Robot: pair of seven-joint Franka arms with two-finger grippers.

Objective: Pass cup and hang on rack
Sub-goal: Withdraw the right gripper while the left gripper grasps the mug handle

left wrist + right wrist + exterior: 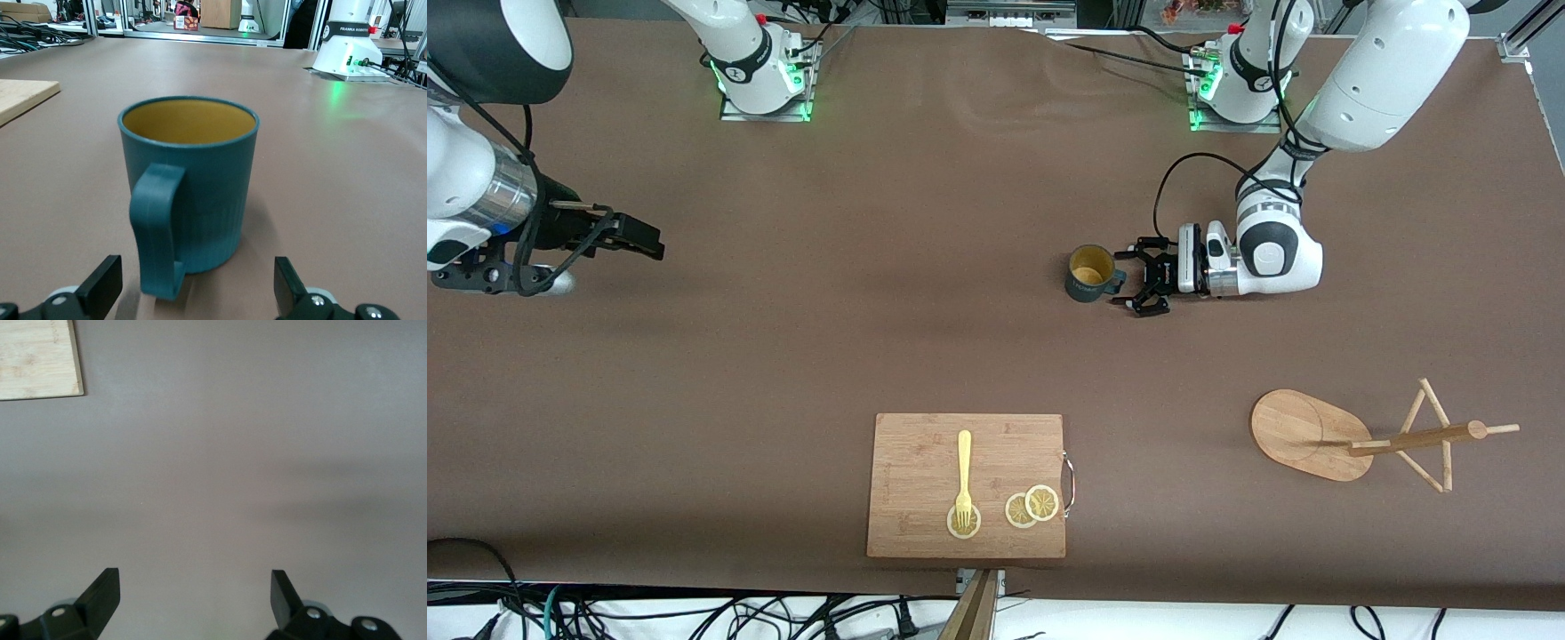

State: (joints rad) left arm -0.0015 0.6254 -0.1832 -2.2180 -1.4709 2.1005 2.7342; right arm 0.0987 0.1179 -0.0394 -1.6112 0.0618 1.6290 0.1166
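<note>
The yellowish inside (pixel 1090 267) is in clear view all the way to the bottom, so I should expect an empty dark teal cup (pixel 1082 289) when I turn it sideways.
The dark teal cup (pixel 1091 273) stands upright on the brown table, its yellowish inside showing and its handle (pixel 157 227) turned toward my left gripper (pixel 1129 279). That gripper is low at the table, open, one finger (pixel 100 287) on either side of the handle and not touching it. The cup (pixel 190 180) fills the left wrist view just ahead of the left gripper (pixel 197 293). The wooden rack (pixel 1307 434) sits nearer to the front camera, toward the left arm's end. My right gripper (pixel 645 240) waits open over bare table at the right arm's end, nothing between its fingers (pixel 100 597).
A rectangular wooden cutting board (pixel 907 444) lies near the table's front edge, carrying a yellow fork (pixel 964 480) and lemon slices (pixel 1032 507). Its corner shows in the right wrist view (pixel 37 357). Cables hang along the front edge.
</note>
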